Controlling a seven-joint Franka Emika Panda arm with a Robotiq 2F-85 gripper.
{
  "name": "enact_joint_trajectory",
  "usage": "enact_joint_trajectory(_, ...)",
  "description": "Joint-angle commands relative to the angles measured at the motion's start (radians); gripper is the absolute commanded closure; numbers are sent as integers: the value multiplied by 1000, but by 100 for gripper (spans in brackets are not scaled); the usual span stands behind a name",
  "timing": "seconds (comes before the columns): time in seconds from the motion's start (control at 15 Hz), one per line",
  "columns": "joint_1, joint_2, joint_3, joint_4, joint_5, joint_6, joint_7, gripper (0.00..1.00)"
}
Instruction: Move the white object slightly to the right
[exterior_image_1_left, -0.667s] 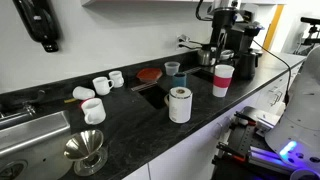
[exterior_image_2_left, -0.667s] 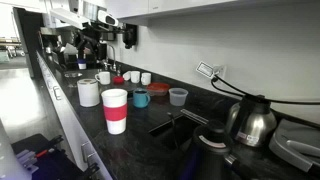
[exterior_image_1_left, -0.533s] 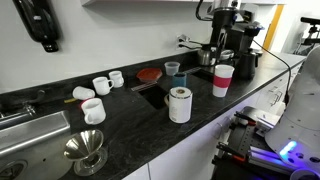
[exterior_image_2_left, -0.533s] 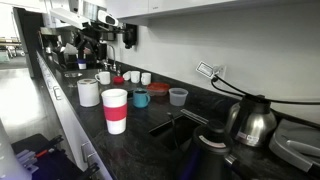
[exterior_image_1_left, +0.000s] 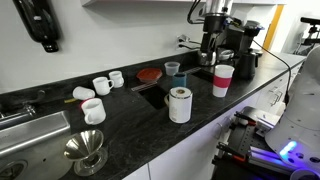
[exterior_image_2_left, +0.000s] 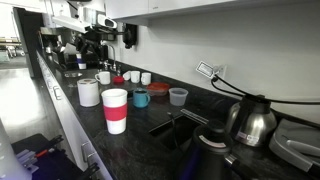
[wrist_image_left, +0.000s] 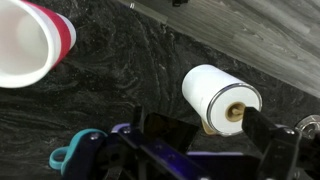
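Note:
The white object (wrist_image_left: 215, 95) is off-centre and still well below my open gripper, so I should move my gripper across to its round top (exterior_image_1_left: 180, 92) on the way down.
The white object (exterior_image_1_left: 179, 104) is an upright white canister with a brown knob on top, standing near the front edge of the black counter. It also shows in an exterior view (exterior_image_2_left: 89, 92) and in the wrist view (wrist_image_left: 213, 94), seen from above. My gripper (wrist_image_left: 215, 135) is open and empty, high above the canister. In the wrist view the canister lies between the two dark fingers. In an exterior view the arm (exterior_image_1_left: 211, 28) hangs above the counter behind the canister.
A white paper cup with a red band (exterior_image_1_left: 223, 80) stands beside the canister. Small white mugs (exterior_image_1_left: 101, 85), a red lid (exterior_image_1_left: 148, 74), a teal cup (exterior_image_1_left: 172, 68), a metal funnel (exterior_image_1_left: 86, 150), a sink (exterior_image_1_left: 25, 130) and a coffee machine (exterior_image_1_left: 240, 40) share the counter.
The arm has shifted a little lower and towards the canister. The canister and the cups have not moved.

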Motion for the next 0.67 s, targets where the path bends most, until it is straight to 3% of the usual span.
enact_joint_trajectory(0.0, -2, 80, 64, 21, -12, 131, 75, 0)
enact_joint_trajectory(0.6, 10, 66, 58, 3, -5, 136, 76, 0)
